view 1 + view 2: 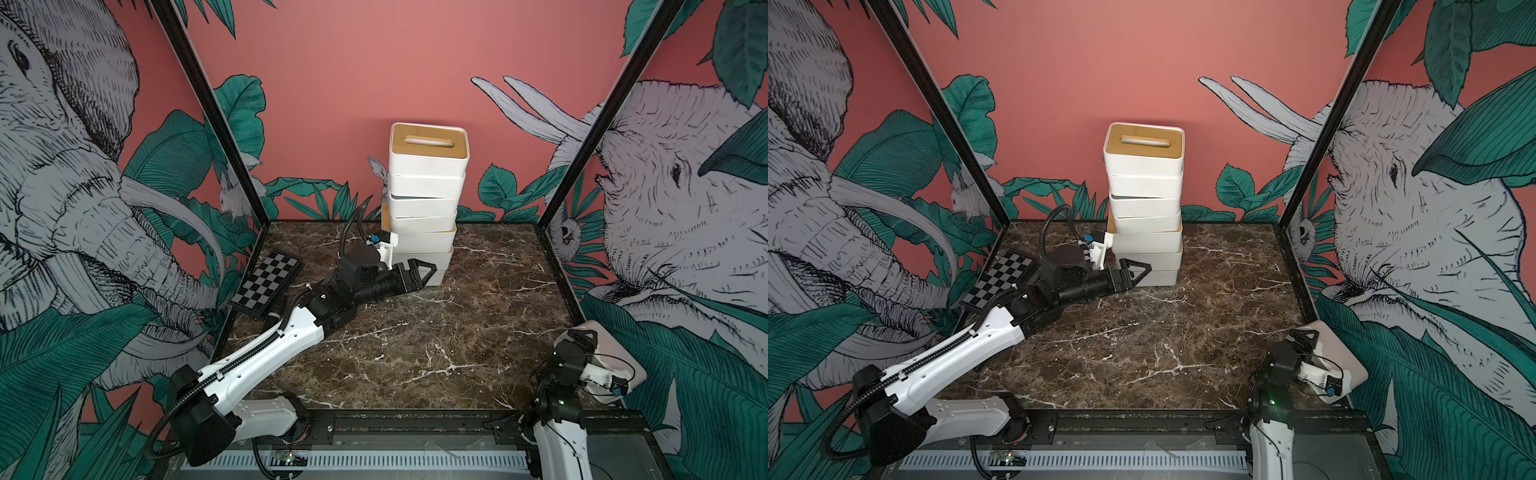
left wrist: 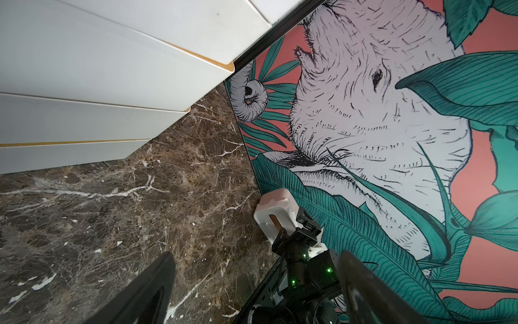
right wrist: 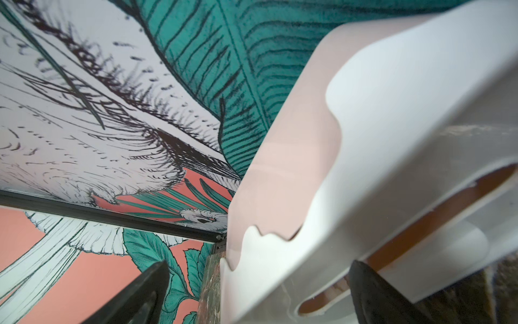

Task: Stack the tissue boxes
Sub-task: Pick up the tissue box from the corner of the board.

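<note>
The white box leans tilted (image 1: 620, 352) against the wall near the front, so the robot's right gripper should grip it by its slot (image 3: 418, 238) and pull it out into the open before stacking.
Several white tissue boxes stand stacked (image 1: 424, 199) (image 1: 1144, 199) at the back wall, slightly askew; the top one shows a bamboo lid (image 1: 428, 143) with a slot. My left gripper (image 1: 428, 274) (image 1: 1140, 274) (image 2: 255, 254) is raised high beside the stack, open and holding nothing. A white box with pale-pink drip sides (image 1: 611, 345) (image 1: 1345, 357) (image 2: 273, 202) (image 3: 392, 112) leans against the right wall near the front. My right gripper (image 1: 579, 338) (image 1: 1304, 338) (image 3: 260, 263) is open around its corner, one finger at the lid's slot, the other clear of the box.
A black-and-white checkerboard panel (image 1: 268, 282) (image 1: 1000, 276) leans at the left wall behind the left arm. The marble table (image 1: 415, 353) is walled on three sides by patterned panels with black corner posts. A black rail runs along the front edge.
</note>
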`<state>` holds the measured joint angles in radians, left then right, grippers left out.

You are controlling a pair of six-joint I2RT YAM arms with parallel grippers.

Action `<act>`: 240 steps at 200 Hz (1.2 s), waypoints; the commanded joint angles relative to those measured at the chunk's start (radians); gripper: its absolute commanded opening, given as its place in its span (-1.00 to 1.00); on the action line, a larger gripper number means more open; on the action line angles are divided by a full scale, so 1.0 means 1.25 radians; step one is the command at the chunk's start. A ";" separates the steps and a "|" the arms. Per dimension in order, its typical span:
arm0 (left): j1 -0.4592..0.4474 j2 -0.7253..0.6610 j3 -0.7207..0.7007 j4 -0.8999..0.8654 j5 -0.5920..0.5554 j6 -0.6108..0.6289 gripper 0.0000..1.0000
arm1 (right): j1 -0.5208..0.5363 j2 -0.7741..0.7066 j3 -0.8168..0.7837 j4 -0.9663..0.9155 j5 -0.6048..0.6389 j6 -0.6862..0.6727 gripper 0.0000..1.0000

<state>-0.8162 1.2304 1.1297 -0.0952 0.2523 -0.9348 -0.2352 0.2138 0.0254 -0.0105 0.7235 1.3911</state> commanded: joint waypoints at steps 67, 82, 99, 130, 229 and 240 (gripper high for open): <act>0.010 -0.001 -0.022 0.041 -0.002 -0.024 0.84 | -0.006 0.232 -0.036 0.189 0.020 0.014 1.00; 0.013 0.000 -0.026 0.042 -0.003 -0.025 0.84 | -0.007 0.243 -0.039 0.222 0.012 -0.009 1.00; 0.016 0.006 -0.030 0.044 0.000 -0.029 0.84 | -0.007 0.230 -0.039 0.227 0.010 -0.028 1.00; 0.018 0.028 -0.030 0.064 0.015 -0.043 0.84 | -0.015 0.194 -0.033 0.267 0.011 -0.093 1.00; 0.028 0.051 -0.042 0.102 0.036 -0.080 0.82 | -0.100 0.459 -0.040 0.511 -0.037 -0.070 1.00; 0.028 0.051 -0.046 0.109 0.038 -0.084 0.82 | -0.100 0.491 -0.039 0.540 -0.044 -0.068 0.99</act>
<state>-0.7883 1.2987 1.0939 -0.0002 0.2878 -1.0187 -0.3546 0.7567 0.0051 0.5247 0.6918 1.3121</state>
